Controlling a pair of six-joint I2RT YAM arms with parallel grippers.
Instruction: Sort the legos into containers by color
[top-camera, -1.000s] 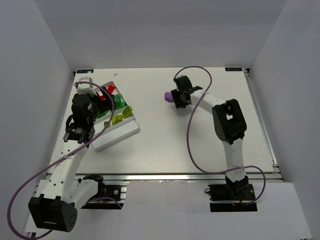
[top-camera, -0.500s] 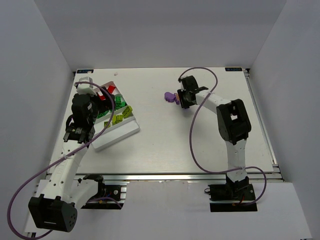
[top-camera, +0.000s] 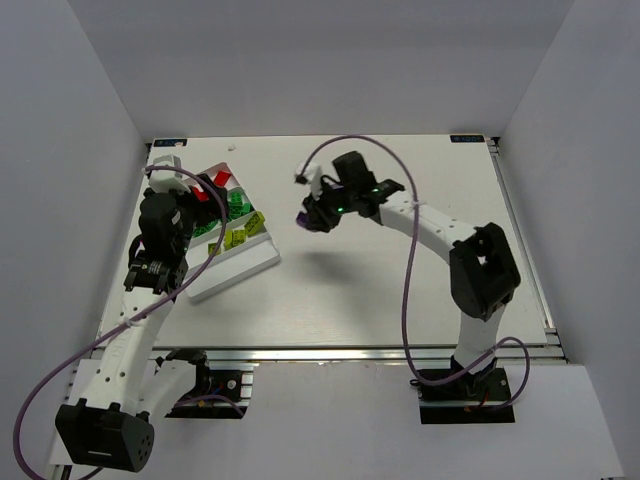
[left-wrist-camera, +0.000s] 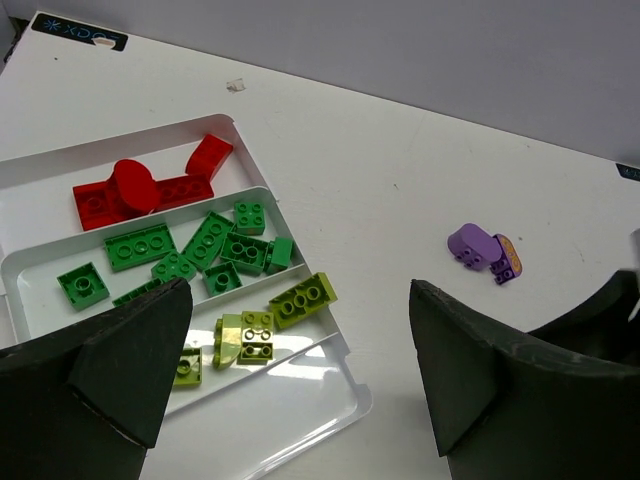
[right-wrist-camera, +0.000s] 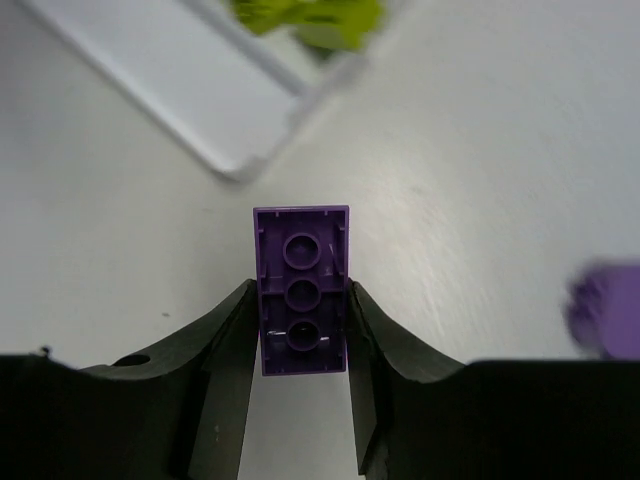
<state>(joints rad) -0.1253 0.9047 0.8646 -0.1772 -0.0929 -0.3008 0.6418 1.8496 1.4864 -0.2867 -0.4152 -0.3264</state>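
Note:
The flat purple lego (right-wrist-camera: 302, 290) hangs clear and the tray's near compartment (top-camera: 240, 267) stands empty, so my right gripper should go on carrying the lego until it is in there.
My right gripper (right-wrist-camera: 300, 305) is shut on a flat purple lego (right-wrist-camera: 300, 250), underside toward the camera, held above the table a short way right of the white tray (top-camera: 245, 270). From above, the lego (top-camera: 306, 218) shows at the gripper's tip. The tray (left-wrist-camera: 340, 400) holds red legos (left-wrist-camera: 130, 190) in the far compartment, green legos (left-wrist-camera: 180, 250) in the one beside it, then yellow-green legos (left-wrist-camera: 300, 297). Two more purple legos (left-wrist-camera: 483, 250), one with an orange patterned face, lie on the table to the right. My left gripper (left-wrist-camera: 300, 288) hangs wide open, high over the tray's near side.
The tray's corner (right-wrist-camera: 220, 150) lies ahead and left of the held lego in the right wrist view, and a purple blur (right-wrist-camera: 605, 305) sits at the right edge. White walls close in the table. The right arm's cable (top-camera: 405, 290) loops over the table's right half.
My right gripper has shut on the purple lego, lifted it off the table and carried it left toward the tray. The left arm has barely shifted.

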